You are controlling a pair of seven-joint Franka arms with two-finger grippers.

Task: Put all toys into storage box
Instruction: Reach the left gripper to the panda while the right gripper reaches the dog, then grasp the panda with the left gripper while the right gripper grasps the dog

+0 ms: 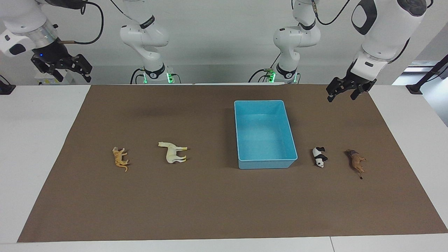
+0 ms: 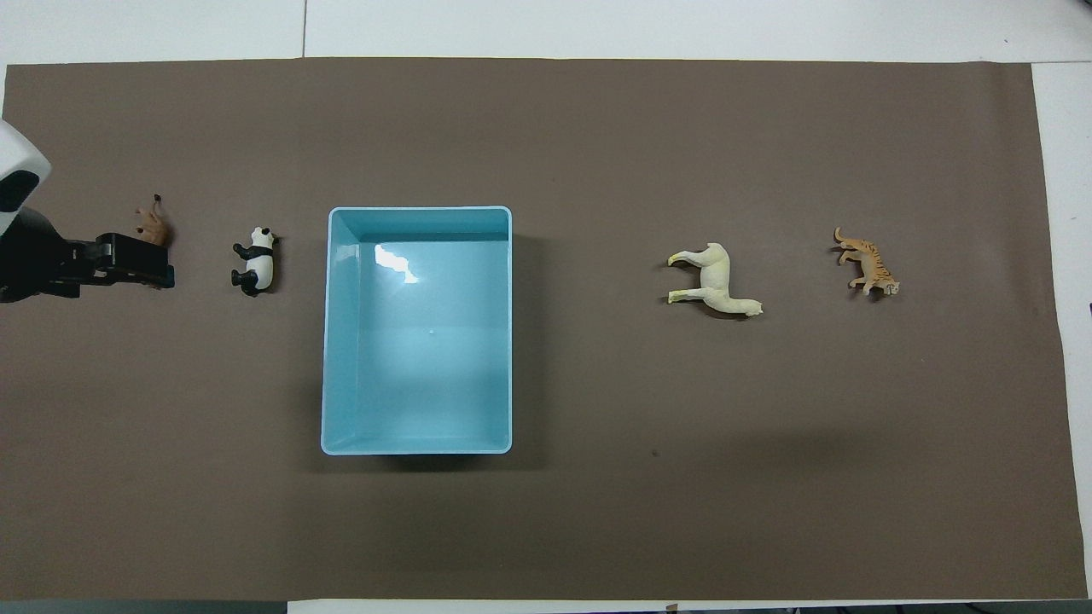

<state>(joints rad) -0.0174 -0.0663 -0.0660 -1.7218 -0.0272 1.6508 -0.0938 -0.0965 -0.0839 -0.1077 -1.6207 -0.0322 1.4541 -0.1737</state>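
My left gripper should keep descending, as the panda point(image 2: 258, 262) lies clear of the lion, its narrow width lined up with the open fingers, until they straddle its body point(image 1: 320, 157).
The light-blue storage box point(image 1: 239, 133) point(image 2: 331, 341) stands empty on the brown mat. The panda point(image 1: 319, 156) point(image 2: 254, 266) and the lion point(image 1: 356, 161) point(image 2: 152, 227) lie beside it toward the left arm's end. The horse point(image 1: 172, 152) point(image 2: 715, 283) and the tiger point(image 1: 120, 159) point(image 2: 866, 266) lie toward the right arm's end. My left gripper point(image 1: 342, 96) point(image 2: 158, 271) is open and empty, raised over the mat's end by the lion; in the overhead view it covers part of the lion. My right gripper point(image 1: 71, 76) is open and empty, raised off the mat's corner, out of the overhead view.
The brown mat point(image 1: 210, 203) point(image 2: 597, 512) covers most of the white table point(image 1: 35, 140). All four toys lie on their sides in a rough row level with the box's end farthest from the robots.
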